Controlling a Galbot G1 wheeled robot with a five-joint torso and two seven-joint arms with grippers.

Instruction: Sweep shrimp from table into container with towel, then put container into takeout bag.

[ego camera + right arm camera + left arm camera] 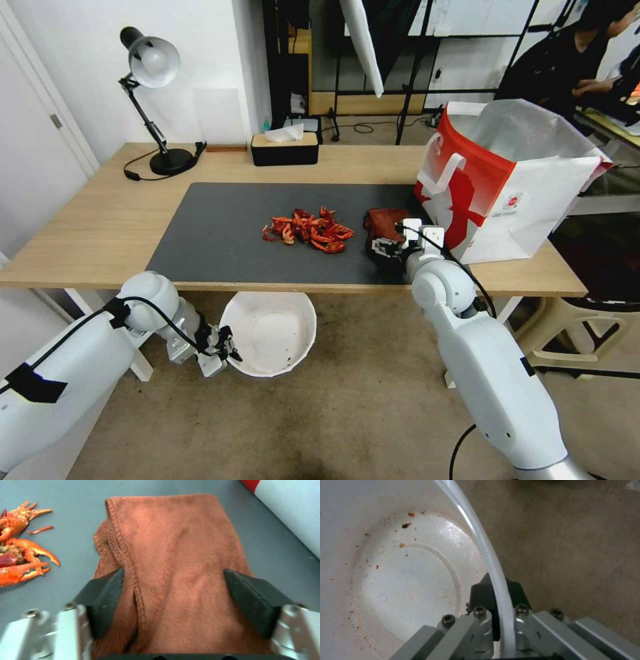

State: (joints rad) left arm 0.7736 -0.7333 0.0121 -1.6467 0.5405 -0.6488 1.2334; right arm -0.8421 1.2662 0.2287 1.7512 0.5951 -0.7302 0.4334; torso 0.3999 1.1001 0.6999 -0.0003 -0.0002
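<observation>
The towel's far end [389,215] will stay wide when I sweep the crayfish, because the rust-brown towel's folded layers extend past my right gripper.
The crayfish [307,230] lie in a red-orange heap on the dark mat of the table [100,227]; in the right wrist view the crayfish [20,550] sit beside the towel. The rust-brown towel [385,221] lies flat just right of the heap. My right gripper [387,250] is down over its near end, open, with the towel [173,542] between the two black pads [106,597]. My left gripper [223,347] is shut on the rim of the white container [270,333], holding it below the table's front edge. The rim [486,555] runs between its fingers [483,592]. The takeout bag [507,180] stands open at the table's right end.
A desk lamp [157,73] and a black tissue box [285,148] stand along the far edge. The bag's wall [293,512] is close beside the towel. Small red crumbs dot the container's floor [406,580]. Bare brown concrete lies under the table.
</observation>
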